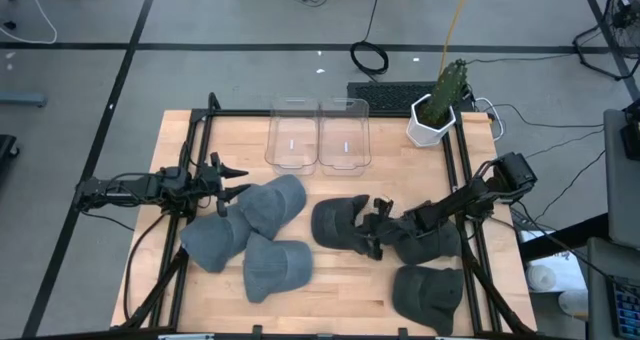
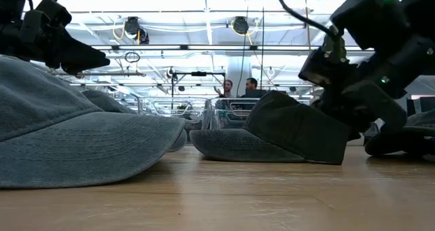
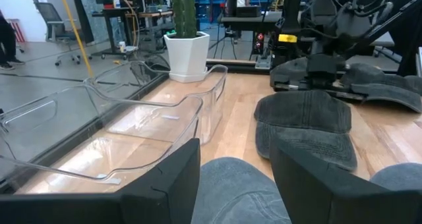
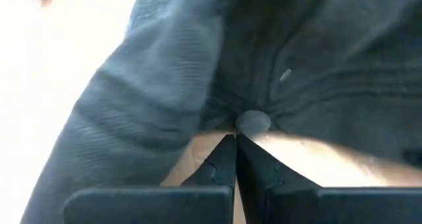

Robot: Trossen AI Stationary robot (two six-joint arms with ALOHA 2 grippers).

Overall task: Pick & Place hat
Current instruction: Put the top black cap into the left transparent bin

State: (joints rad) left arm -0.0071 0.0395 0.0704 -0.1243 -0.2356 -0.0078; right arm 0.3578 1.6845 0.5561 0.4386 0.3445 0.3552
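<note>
My right gripper's fingers are closed on each other next to the dark hat's button (image 4: 254, 122). Next, I move back, open the fingers wide and put them on both sides of the hat's edge (image 4: 310, 105).
Several hats lie on the wooden table (image 1: 340, 300): grey ones on the left (image 1: 275, 202) and dark ones on the right. My right gripper (image 1: 374, 226) reaches in from the right, slanting down, and is shut at the crown of the dark hat (image 1: 338, 223) in the middle. In the right wrist view the shut tips (image 4: 235, 138) meet that hat (image 4: 198, 72) beside its top button. My left gripper (image 1: 232, 180) waits level and open at the left, over a grey hat (image 3: 237, 191). My right gripper closes its fingertips on the dark hat's crown right beside the top button (image 4: 254, 122), slanting down from the table's right. How much cloth lies between the tips does not show. The hat rests on the table by its brim (image 2: 231, 146), crown tilted up toward the gripper.
Two clear bins (image 1: 295, 135) (image 1: 343, 135) stand at the far middle, with a potted cactus (image 1: 435, 115) to their right. Two more dark hats (image 1: 428, 242) (image 1: 428, 292) lie under and near the right arm. People stand in the room beyond (image 2: 238, 88).
</note>
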